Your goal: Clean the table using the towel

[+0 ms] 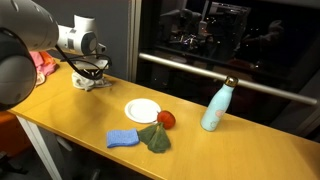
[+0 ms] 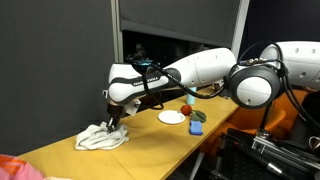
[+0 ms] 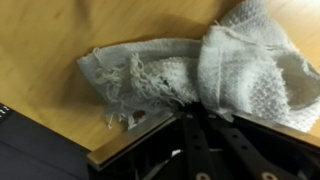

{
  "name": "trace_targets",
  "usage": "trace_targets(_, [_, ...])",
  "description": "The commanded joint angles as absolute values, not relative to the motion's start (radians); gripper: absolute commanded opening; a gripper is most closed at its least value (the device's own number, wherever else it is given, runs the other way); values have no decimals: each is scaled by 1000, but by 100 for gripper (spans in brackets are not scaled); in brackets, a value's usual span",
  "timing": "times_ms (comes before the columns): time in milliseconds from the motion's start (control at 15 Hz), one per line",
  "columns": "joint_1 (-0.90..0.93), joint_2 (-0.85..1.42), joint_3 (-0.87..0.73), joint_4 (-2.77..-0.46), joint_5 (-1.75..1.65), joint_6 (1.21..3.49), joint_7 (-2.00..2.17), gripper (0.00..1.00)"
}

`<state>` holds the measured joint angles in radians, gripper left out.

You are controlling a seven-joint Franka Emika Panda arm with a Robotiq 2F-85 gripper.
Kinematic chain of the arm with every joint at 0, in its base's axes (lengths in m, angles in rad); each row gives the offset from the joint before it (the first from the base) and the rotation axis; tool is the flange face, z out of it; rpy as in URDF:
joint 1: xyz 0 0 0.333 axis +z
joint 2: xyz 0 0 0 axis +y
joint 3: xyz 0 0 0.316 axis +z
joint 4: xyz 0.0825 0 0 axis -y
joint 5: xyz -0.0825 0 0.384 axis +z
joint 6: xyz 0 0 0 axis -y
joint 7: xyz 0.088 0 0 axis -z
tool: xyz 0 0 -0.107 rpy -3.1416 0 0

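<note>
My gripper should wipe back across the open wood toward the white plate, because the towel is near the table's far end with the pink cloth beyond.
A crumpled white towel lies on the wooden table near its far end; it shows small in an exterior view and fills the wrist view. My gripper is down on the towel, its black fingers closed together into the cloth. The fingertips are buried in the folds.
Further along the table stand a white plate, a red fruit, a blue sponge, a pair of green leaves and a light blue bottle. A pink cloth lies on the table past the white towel. The table edge is close.
</note>
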<state>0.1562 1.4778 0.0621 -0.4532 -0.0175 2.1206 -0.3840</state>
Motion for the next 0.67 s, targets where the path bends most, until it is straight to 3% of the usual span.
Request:
trace_targets(0, [108,1502,1,-469,-58,2115,-337,1])
trace_targets(600, [59,1489,8,-482,-22,2037,-223,1])
